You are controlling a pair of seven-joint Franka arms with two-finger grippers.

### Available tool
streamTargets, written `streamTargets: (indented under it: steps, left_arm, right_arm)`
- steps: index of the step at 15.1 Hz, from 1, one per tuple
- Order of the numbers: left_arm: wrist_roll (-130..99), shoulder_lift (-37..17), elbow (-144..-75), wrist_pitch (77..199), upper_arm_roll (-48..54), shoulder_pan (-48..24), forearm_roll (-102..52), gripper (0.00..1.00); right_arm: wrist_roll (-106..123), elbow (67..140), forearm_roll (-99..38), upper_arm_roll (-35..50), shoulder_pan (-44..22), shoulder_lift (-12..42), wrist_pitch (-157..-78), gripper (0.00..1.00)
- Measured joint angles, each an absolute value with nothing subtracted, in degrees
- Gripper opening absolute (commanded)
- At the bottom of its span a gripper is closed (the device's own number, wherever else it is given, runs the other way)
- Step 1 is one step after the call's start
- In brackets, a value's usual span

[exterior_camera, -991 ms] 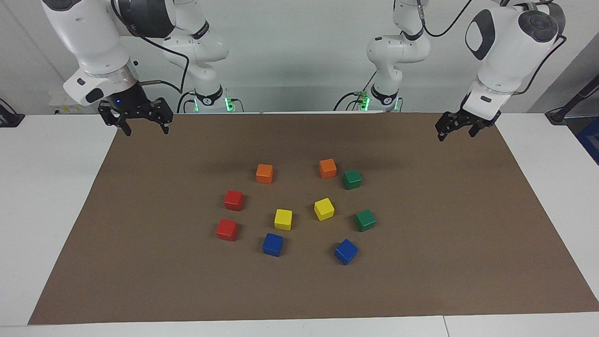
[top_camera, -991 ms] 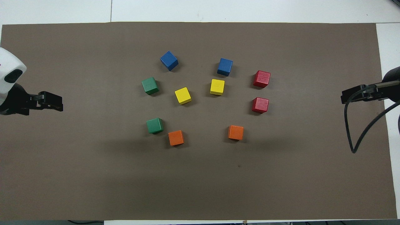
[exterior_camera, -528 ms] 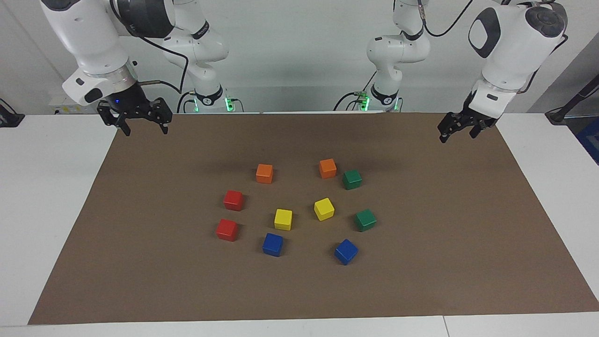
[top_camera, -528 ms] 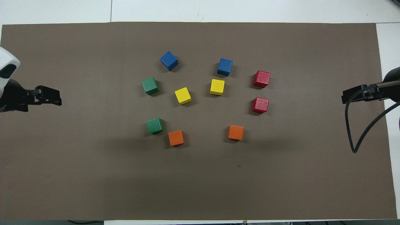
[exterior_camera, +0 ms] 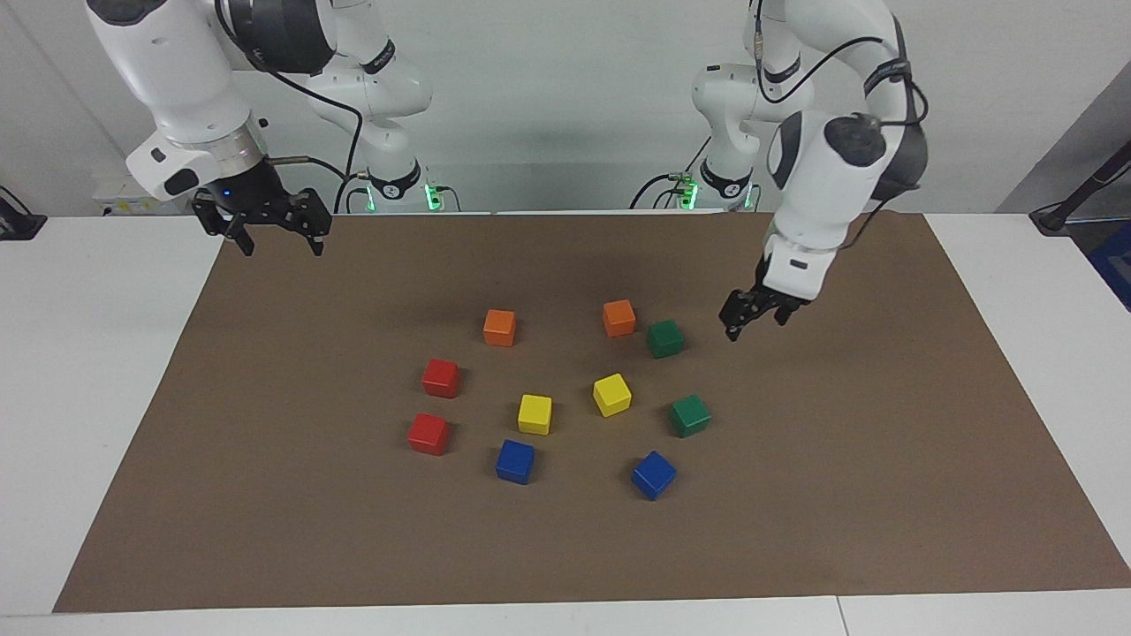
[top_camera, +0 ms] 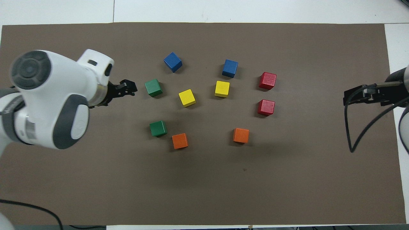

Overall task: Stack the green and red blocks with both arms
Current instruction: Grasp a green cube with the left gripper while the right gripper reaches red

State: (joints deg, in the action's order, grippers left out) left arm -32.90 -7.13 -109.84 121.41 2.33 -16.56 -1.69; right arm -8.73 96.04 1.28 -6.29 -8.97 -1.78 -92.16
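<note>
The nearer green block is clear of the orange block (top_camera: 180, 141) next to it, so my left gripper goes on moving in until its open fingers are on both sides of that green block (top_camera: 158, 128).
Two dark green blocks lie on the brown mat: one nearer to the robots (exterior_camera: 664, 338) (top_camera: 158, 128), one farther (exterior_camera: 689, 415) (top_camera: 153, 88). Two red blocks sit toward the right arm's end, one nearer (exterior_camera: 440, 377) (top_camera: 266, 107) and one farther (exterior_camera: 428, 434) (top_camera: 267, 80). All four lie apart, none stacked. My left gripper (exterior_camera: 754, 325) (top_camera: 131, 89) is open and empty, low over the mat beside the green blocks, toward the left arm's end. My right gripper (exterior_camera: 277, 246) (top_camera: 350, 97) is open and empty, raised over the mat's edge at the right arm's end.
Two orange blocks (exterior_camera: 499, 327) (exterior_camera: 618, 318), two yellow blocks (exterior_camera: 535, 413) (exterior_camera: 611, 394) and two blue blocks (exterior_camera: 515, 461) (exterior_camera: 653, 474) lie among the task's blocks. The brown mat (exterior_camera: 884, 495) covers the white table (exterior_camera: 79, 371).
My left arm has swung in from the mat's edge and come down beside the green blocks. My right gripper has barely moved. No block has moved.
</note>
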Motion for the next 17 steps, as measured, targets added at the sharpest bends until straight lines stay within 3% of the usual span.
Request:
streamTargets:
  steps: [3, 7, 11, 16, 17]
  left_arm:
    - [-33.6, -10.7, -111.7, 125.5, 2.3, -19.3, -1.7, 1.0]
    - [-33.8, -11.8, -113.8, 127.6, 2.2, -20.6, -1.7, 1.0]
    - [-36.1, -12.1, -117.9, 130.2, 2.2, -24.1, -1.7, 1.0]
    - [-36.4, -12.1, -120.4, 132.6, 1.9, -24.4, -1.7, 1.0]
    - [-36.5, -12.1, -121.0, 133.3, 1.9, -24.5, -1.7, 0.94]
  right_arm:
    - [-24.0, 102.1, 1.3, -6.0, -15.4, -1.6, -99.6, 1.0]
    - [-35.7, 109.2, 1.3, -5.9, -20.5, 1.6, -112.1, 1.0]
    - [-37.5, 113.8, 1.3, -5.9, -21.1, 6.7, -123.8, 1.0]
    - [-37.5, 115.3, 1.3, -6.0, -21.1, 10.1, -129.9, 1.0]
    - [-37.5, 115.4, 1.3, -6.0, -21.1, 10.5, -130.7, 1.0]
